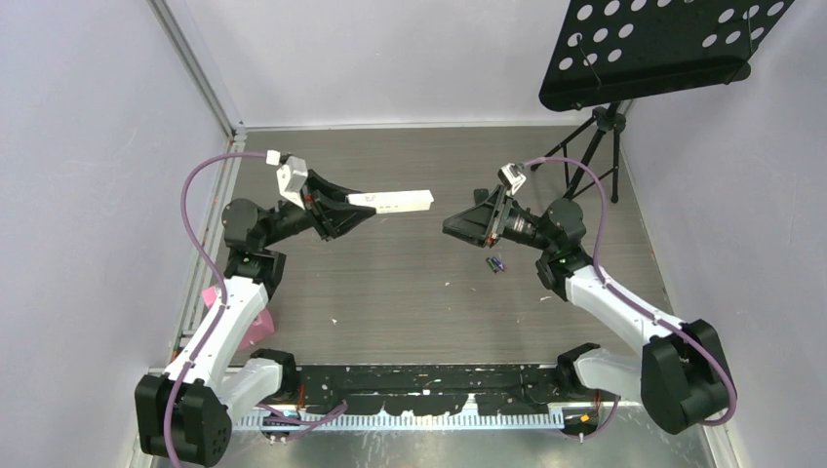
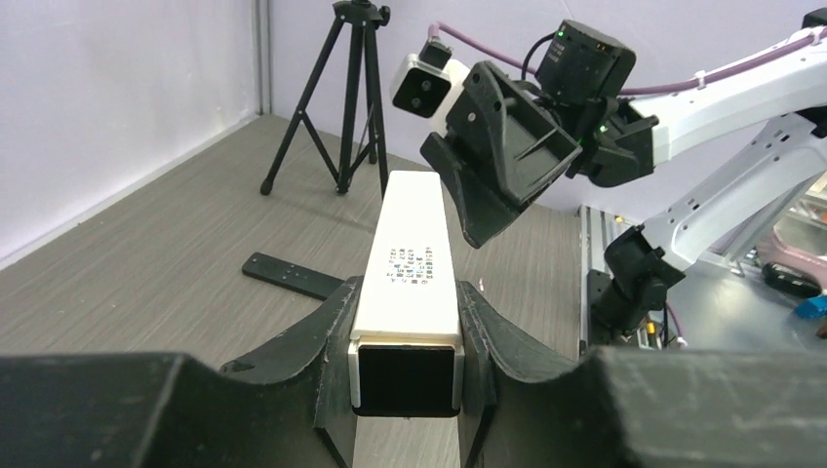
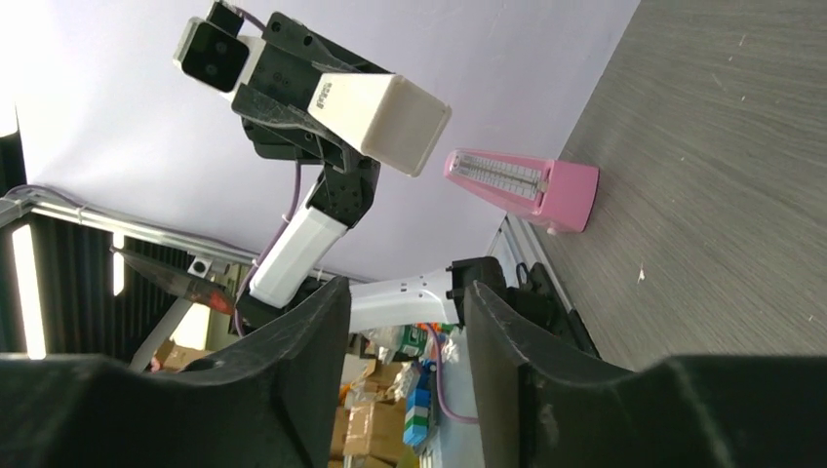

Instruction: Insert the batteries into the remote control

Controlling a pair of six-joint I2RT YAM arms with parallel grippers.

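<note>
My right gripper should pull the labeled cover off by its loose end before I put the batteries in, because the cover closes the remote control's battery side.
My left gripper is shut on one end of a long white remote control and holds it level above the table, its free end pointing right. In the left wrist view the white remote control sits clamped between both fingers, printed label up. My right gripper is open and empty, raised and facing the white remote control's free end across a short gap; it also shows in the left wrist view. In the right wrist view the white remote control is ahead of the open jaws. A few small batteries lie on the table below the right gripper.
A flat black strip lies on the table beyond the left gripper. A pink metronome stands by the left arm, seen also in the right wrist view. A black music stand on a tripod stands at the back right.
</note>
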